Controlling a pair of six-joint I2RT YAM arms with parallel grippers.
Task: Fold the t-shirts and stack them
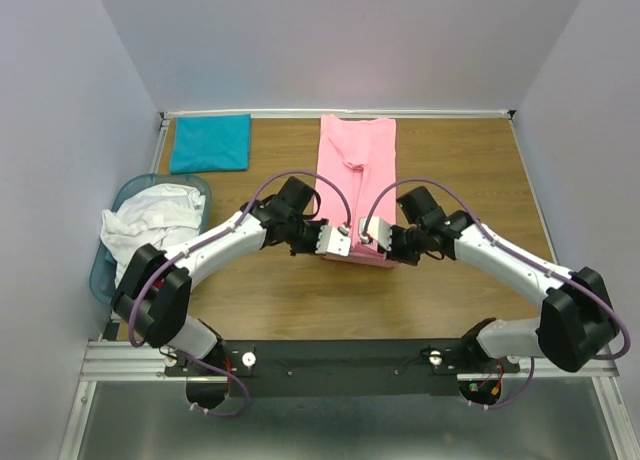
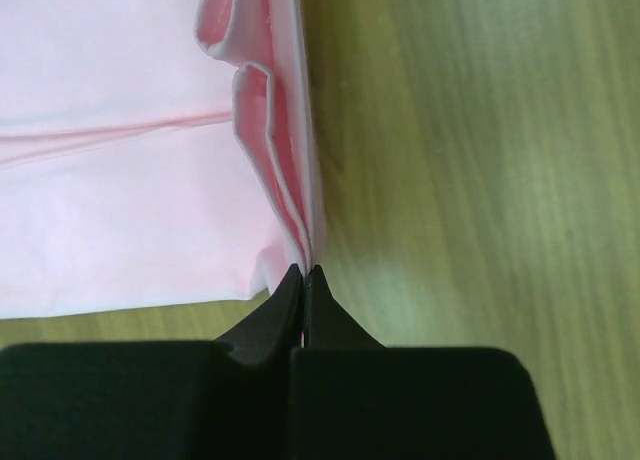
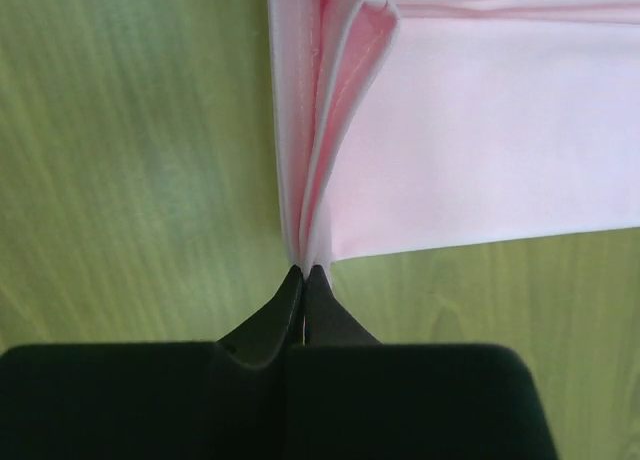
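My grippers are pinching both [image 1: 374, 258] near corners of the pink t-shirt level. My right gripper should keep folding its corner outward until it lies over the t-shirt's middle [image 1: 366, 176].
A light pink t-shirt [image 1: 357, 170] lies folded into a long narrow strip on the wooden table, running from the back edge toward me. My left gripper [image 1: 331, 242] is shut on its near left corner, where the layered pink edge [image 2: 290, 195] meets the closed fingertips. My right gripper [image 1: 372, 238] is shut on the near right corner, pinching the folded pink layers [image 3: 320, 180]. A folded teal t-shirt [image 1: 210, 142] lies at the back left. White t-shirts [image 1: 150, 220] are bundled in the basket.
A light-blue plastic basket [image 1: 103, 270] stands at the table's left edge. Bare wooden table [image 1: 470, 170] lies to the right of the pink shirt and between the pink and teal shirts. Grey walls enclose the table on three sides.
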